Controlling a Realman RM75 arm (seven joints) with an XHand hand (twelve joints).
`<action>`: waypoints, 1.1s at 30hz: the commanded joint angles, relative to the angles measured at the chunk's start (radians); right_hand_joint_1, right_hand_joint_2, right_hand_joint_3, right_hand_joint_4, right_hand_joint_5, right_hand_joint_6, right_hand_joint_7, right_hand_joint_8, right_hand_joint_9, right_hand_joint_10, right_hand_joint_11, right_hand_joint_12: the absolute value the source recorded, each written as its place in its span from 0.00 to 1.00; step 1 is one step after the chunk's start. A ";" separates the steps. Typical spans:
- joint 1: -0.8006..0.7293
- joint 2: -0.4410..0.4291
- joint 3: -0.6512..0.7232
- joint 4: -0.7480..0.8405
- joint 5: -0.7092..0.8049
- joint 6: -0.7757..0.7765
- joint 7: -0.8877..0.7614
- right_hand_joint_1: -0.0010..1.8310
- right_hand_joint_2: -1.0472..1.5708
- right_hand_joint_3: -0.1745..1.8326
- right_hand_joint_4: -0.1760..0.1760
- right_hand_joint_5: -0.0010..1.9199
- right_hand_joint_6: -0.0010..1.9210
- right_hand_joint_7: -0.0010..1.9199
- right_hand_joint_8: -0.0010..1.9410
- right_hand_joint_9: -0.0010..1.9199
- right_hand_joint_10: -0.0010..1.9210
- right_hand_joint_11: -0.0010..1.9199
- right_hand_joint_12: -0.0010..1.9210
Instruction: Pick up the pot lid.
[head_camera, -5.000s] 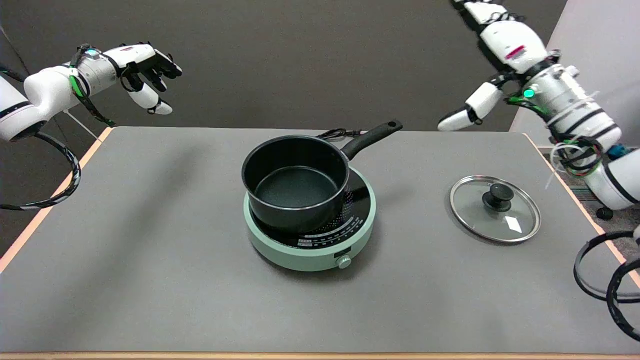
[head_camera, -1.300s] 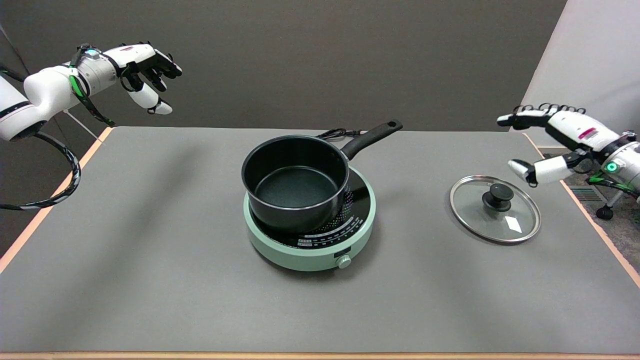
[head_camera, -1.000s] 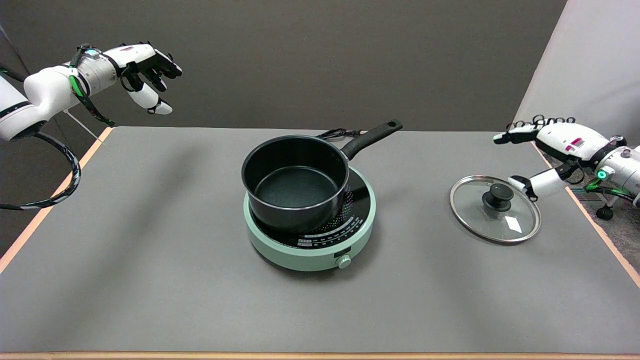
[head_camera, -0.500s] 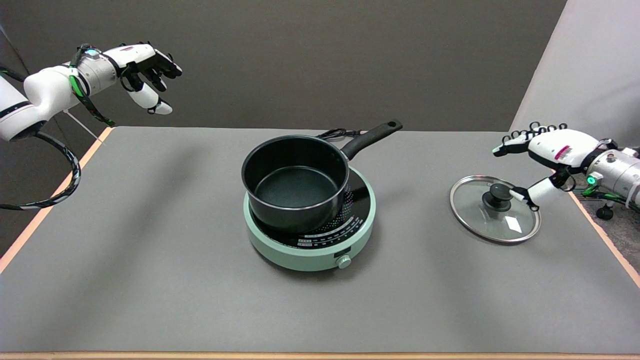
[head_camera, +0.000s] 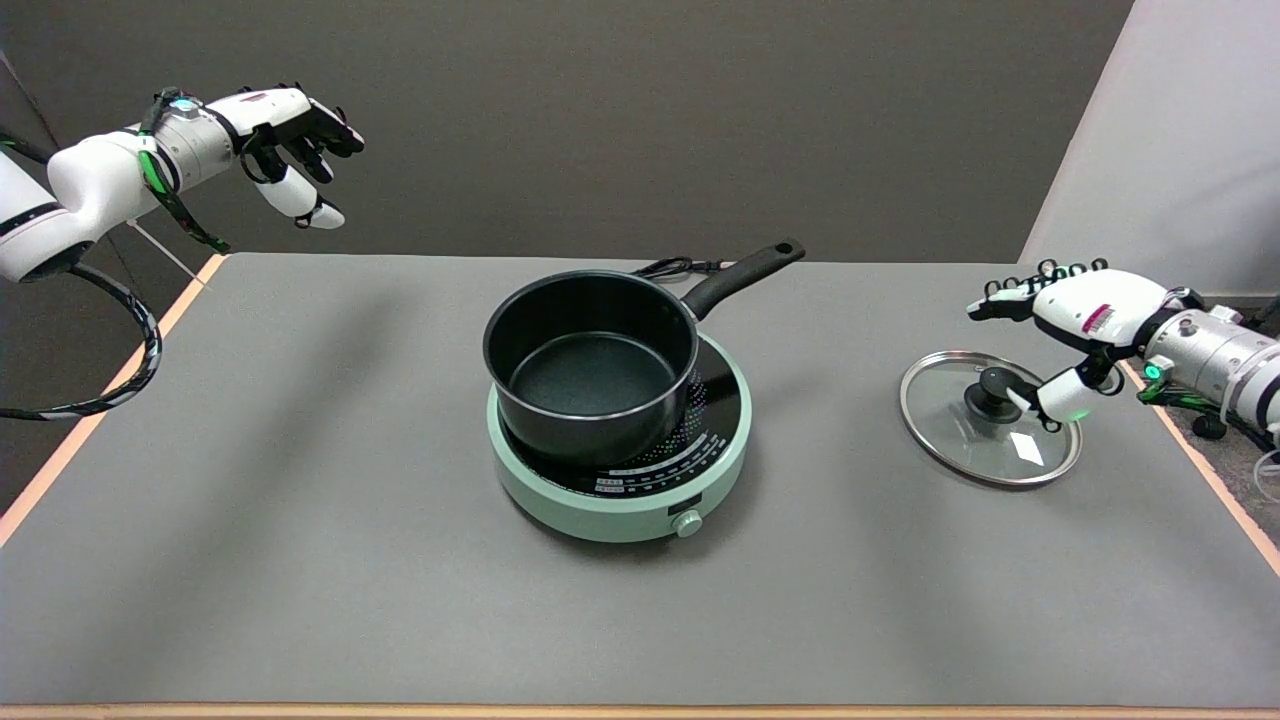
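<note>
I expect the pot lid (head_camera: 986, 442) to tip steeply when I lift it, because one small black knob (head_camera: 991, 396) is the hold for such a wide rim.
A round glass pot lid (head_camera: 960, 428) with a steel rim and a black knob (head_camera: 992, 387) lies flat on the grey table at the right. My right hand (head_camera: 1070, 320) hovers just above and to the right of the lid, palm down and fingers spread. Its thumb tip sits right beside the knob, and I cannot tell whether it touches. The other fingers reach out in the air beyond the lid's far edge. The hand holds nothing.
A black saucepan (head_camera: 592, 362) stands on a mint-green induction hob (head_camera: 620, 478) at mid-table, its handle (head_camera: 745, 272) pointing back right. The idle left hand (head_camera: 290, 150) hangs in the air at upper left. The table's right edge (head_camera: 1215, 490) runs close to the lid.
My right hand has come down from high at the right to just over the lid. Its thumb has closed in on the knob. The lid has not moved.
</note>
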 joint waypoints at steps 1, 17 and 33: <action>0.004 0.007 -0.076 0.024 -0.022 0.085 0.013 0.51 0.61 0.61 0.54 0.18 0.10 0.20 0.11 0.25 0.22 0.13 0.33; 0.050 0.026 -0.152 -0.040 -0.025 0.111 0.013 0.51 0.60 0.61 0.61 0.20 0.10 0.18 0.10 0.23 0.21 0.13 0.33; 0.087 0.041 -0.202 -0.076 -0.022 0.117 0.014 0.50 0.60 0.61 0.64 0.22 0.10 0.19 0.09 0.22 0.20 0.12 0.32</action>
